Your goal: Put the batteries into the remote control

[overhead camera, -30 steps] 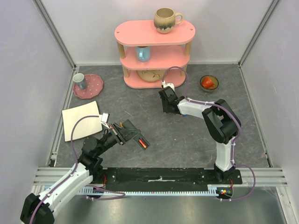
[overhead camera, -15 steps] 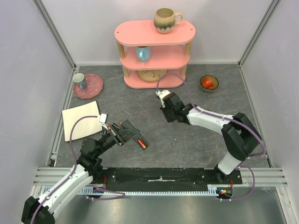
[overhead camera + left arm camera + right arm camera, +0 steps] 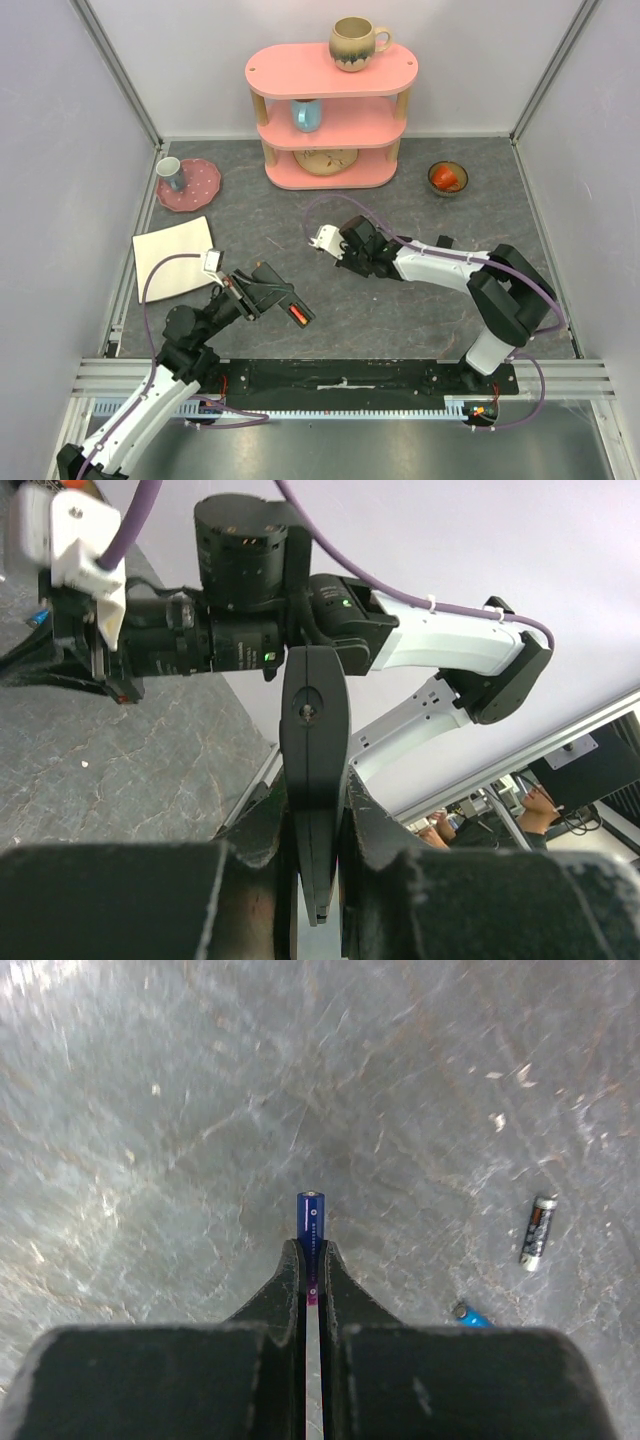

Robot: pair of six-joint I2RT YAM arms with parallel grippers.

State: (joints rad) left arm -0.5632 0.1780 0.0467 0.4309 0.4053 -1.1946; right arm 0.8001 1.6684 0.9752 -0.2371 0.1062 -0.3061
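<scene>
I should put the purple battery down, grab it by its ends (image 3: 312, 1298) and turn it, because it sticks out of my right gripper blue end (image 3: 311, 1205) first.
My left gripper (image 3: 262, 293) is shut on the remote control (image 3: 287, 297), a slim black bar held above the table. A red-orange battery (image 3: 297, 316) shows at the bar's far end. In the left wrist view the remote control (image 3: 313, 730) stands edge-on between my fingers (image 3: 375, 845). My right gripper (image 3: 348, 258) hovers just right of the remote, shut on a purple battery (image 3: 311, 1215) that sticks out past the fingertips. A dark grey battery (image 3: 537, 1232) and a blue battery (image 3: 472, 1315) lie on the table below the right gripper.
A pink three-tier shelf (image 3: 330, 125) with mugs stands at the back. A pink plate with a cup (image 3: 188, 183) sits at the back left, a white board (image 3: 175, 255) at the left, and a small bowl (image 3: 447, 178) at the back right.
My right gripper has moved left and nearer with the purple battery, toward the remote. My left gripper has shifted slightly left and nearer with the remote.
</scene>
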